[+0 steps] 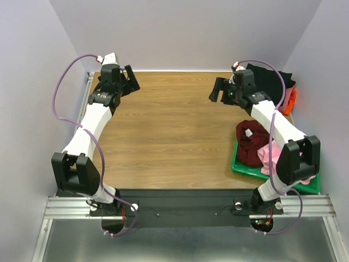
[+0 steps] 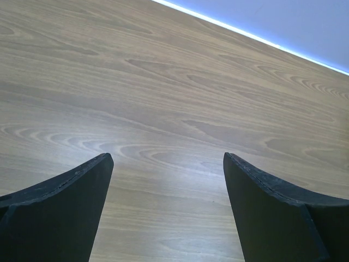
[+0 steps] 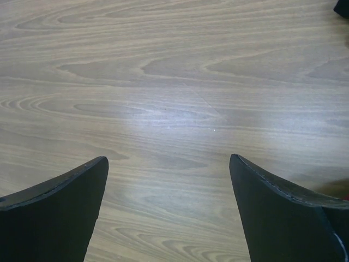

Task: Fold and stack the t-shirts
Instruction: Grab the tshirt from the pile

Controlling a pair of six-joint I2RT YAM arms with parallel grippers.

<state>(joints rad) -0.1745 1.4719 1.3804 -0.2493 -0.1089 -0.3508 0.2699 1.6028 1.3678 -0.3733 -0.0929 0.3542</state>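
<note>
The maroon t-shirt [image 1: 251, 148] is uncovered next to the pink one. My open right gripper should continue to go toward the folds [image 1: 256, 136] by the maroon t-shirt's white tag and close there.
A crumpled dark maroon t-shirt [image 1: 251, 142] lies in the green tray [image 1: 242, 168] at the right, with a light pink t-shirt [image 1: 270, 155] beside it, partly under my right arm. A folded black t-shirt [image 1: 270, 77] lies at the far right corner, with salmon [image 1: 288, 96] and orange [image 1: 293, 101] cloth at its right edge. My left gripper [image 1: 131, 81] is open and empty at the far left over bare wood; it also shows in the left wrist view [image 2: 168, 158]. My right gripper [image 1: 218, 90] is open and empty left of the black shirt; it also shows in the right wrist view [image 3: 168, 159].
The wooden table [image 1: 169, 131] is walled by grey panels at the back and both sides. A black bar and a metal rail run along the near edge with the arm bases. A white strip marks the table's far edge in the left wrist view [image 2: 256, 37].
</note>
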